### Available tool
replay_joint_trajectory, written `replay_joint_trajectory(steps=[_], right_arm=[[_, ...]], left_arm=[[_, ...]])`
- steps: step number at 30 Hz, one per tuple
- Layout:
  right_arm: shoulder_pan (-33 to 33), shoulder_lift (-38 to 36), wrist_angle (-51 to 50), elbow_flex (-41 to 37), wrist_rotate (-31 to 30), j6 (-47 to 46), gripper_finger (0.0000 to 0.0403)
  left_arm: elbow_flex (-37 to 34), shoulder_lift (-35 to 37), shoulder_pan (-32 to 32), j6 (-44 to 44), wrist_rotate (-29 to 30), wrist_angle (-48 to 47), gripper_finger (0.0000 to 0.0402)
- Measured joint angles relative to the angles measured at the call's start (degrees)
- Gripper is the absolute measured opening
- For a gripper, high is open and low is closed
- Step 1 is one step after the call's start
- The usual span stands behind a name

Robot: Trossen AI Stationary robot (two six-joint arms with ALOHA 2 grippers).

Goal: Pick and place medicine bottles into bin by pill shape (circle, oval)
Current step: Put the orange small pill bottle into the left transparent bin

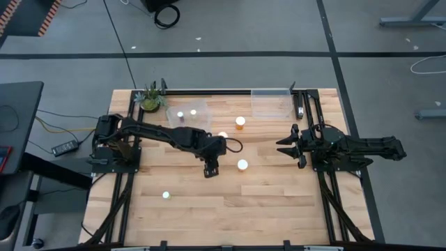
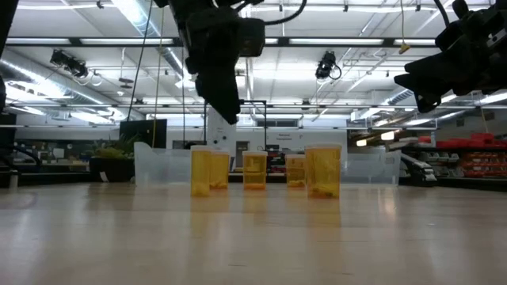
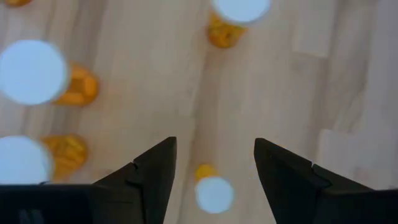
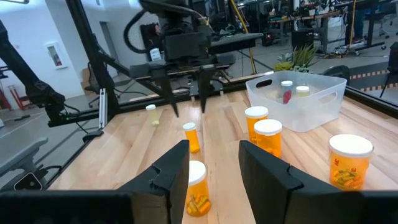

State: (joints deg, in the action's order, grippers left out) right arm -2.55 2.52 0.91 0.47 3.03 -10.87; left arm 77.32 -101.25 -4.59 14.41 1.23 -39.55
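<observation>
My left gripper keeps going down to the narrow orange bottle (image 3: 213, 191) until the fingers are on either side of its body (image 2: 200, 174). The bottle stands in line with my left gripper's fingers, clear of the wider bottles.
My left gripper (image 1: 210, 167) hangs open over the table's middle, fingers pointing down. A narrow orange bottle with a white cap (image 3: 213, 191) stands upright on the table below the gap between its fingers; the right wrist view (image 4: 191, 137) shows it clear of the fingertips. Wider orange bottles (image 1: 242, 165) (image 1: 240, 123) (image 1: 223, 135) stand around it. One small bottle (image 1: 166, 195) stands alone at the near left. My right gripper (image 1: 282, 146) waits open above the table's right side, touching nothing.
A clear bin (image 1: 187, 111) at the far left-middle holds two small bottles (image 4: 286, 89). A second clear bin (image 1: 270, 102) stands at the far right-middle. A small green plant (image 1: 150, 100) sits at the far left corner. Bare wood lies along the near edge.
</observation>
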Motion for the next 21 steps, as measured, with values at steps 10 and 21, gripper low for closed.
replay_joint_trajectory(steps=[10,21], right_arm=[[0.01,0.01,-0.03,0.0,0.0,0.0,0.0147],[0.01,0.02,0.0,0.0,-0.01,0.0,0.0147]], left_arm=[[-0.07,-4.11,-3.87,-1.37,2.35,0.02,0.0229],[-0.07,-9.4,-4.64,-3.08,4.09,-2.84,0.0229]])
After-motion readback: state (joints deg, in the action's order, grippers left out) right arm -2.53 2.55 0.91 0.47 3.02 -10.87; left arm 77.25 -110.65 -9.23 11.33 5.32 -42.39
